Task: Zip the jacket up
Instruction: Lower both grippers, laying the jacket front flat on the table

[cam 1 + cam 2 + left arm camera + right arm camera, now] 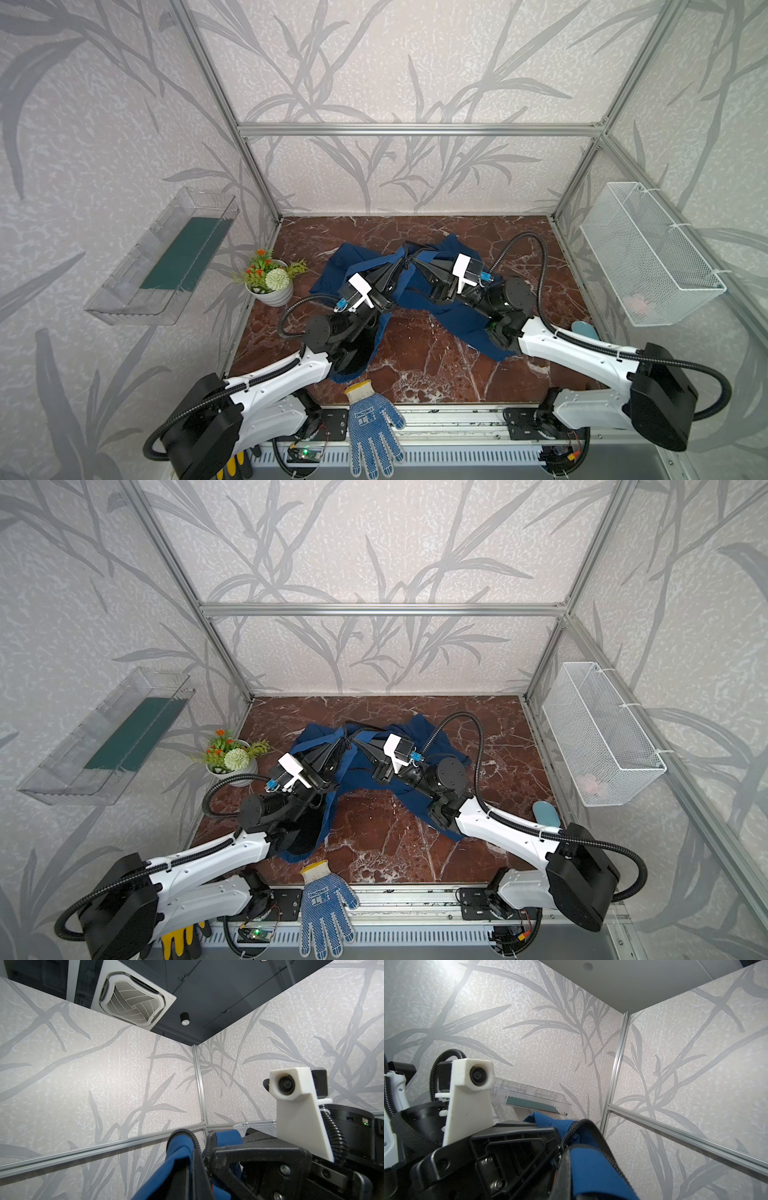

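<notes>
Both zipper edges of the jacket (412,247) meet above its spread fabric, so I keep lowering the jacket's edge with my right gripper onto the fabric (422,297) and let go there.
The navy blue jacket (419,296) (362,771) is lifted at its middle and drapes down onto the marble table (415,365) on both sides. My left gripper (400,264) (342,742) and right gripper (416,263) (357,744) meet tip to tip at the raised peak, each shut on a fabric edge. In the left wrist view the blue fabric (174,1159) with its dark zipper teeth (194,1139) folds over my left gripper (196,1164). In the right wrist view the jacket (591,1165) and zipper teeth (593,1127) wrap my right gripper (564,1154). The zipper slider is hidden.
A flower pot (270,279) stands left of the jacket. A blue-dotted white glove (372,428) hangs over the front edge, with a yellow-and-black glove (183,939) further left. A clear tray (166,257) is on the left wall, and a wire basket (648,253) on the right wall.
</notes>
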Controlling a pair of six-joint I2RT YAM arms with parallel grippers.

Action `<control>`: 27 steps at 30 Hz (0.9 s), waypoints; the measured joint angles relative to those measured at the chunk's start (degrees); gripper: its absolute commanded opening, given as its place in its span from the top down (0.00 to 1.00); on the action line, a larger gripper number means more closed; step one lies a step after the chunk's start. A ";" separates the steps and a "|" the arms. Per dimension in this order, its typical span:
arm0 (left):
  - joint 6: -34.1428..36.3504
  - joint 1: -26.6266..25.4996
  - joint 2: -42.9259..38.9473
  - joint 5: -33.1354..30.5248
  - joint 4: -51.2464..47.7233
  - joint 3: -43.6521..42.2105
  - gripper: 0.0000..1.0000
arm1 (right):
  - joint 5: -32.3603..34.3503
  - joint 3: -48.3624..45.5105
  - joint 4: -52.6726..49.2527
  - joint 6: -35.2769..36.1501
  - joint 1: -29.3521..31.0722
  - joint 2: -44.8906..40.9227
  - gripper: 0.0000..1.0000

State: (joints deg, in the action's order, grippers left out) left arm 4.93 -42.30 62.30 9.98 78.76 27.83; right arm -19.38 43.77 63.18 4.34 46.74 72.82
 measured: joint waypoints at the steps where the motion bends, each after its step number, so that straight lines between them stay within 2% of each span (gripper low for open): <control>1: -0.42 0.00 -0.61 0.66 -2.14 0.35 1.00 | -0.02 -0.70 -0.20 -0.13 -0.35 -0.57 1.00; 5: -1.75 0.55 -4.28 3.93 -17.59 5.25 1.00 | 0.24 -2.36 0.83 -2.03 -1.42 -1.88 1.00; 7: -2.84 0.96 -3.63 4.98 -20.98 7.58 1.00 | 1.25 -2.54 2.05 -2.71 -1.81 -1.79 1.00; 10: -6.69 2.45 1.38 6.34 -18.01 7.93 1.00 | 2.93 -4.11 3.45 -3.87 -3.56 -0.76 1.00; 13: -13.35 5.07 10.99 7.34 -9.90 7.45 1.00 | 4.50 -5.86 3.43 -6.03 -7.21 2.36 1.00; 17: -21.97 7.39 21.11 8.76 -5.29 7.37 1.00 | 6.01 -7.87 1.99 -12.37 -10.86 6.88 1.00; 27: -31.36 7.10 24.35 10.64 -4.61 4.28 1.00 | 5.68 -14.38 5.60 -22.51 -11.78 8.31 1.00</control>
State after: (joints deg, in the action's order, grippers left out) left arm -26.44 -35.20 86.65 20.62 74.15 32.12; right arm -13.69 29.39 68.77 -18.17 34.96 81.12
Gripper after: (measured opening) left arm 0.046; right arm 0.056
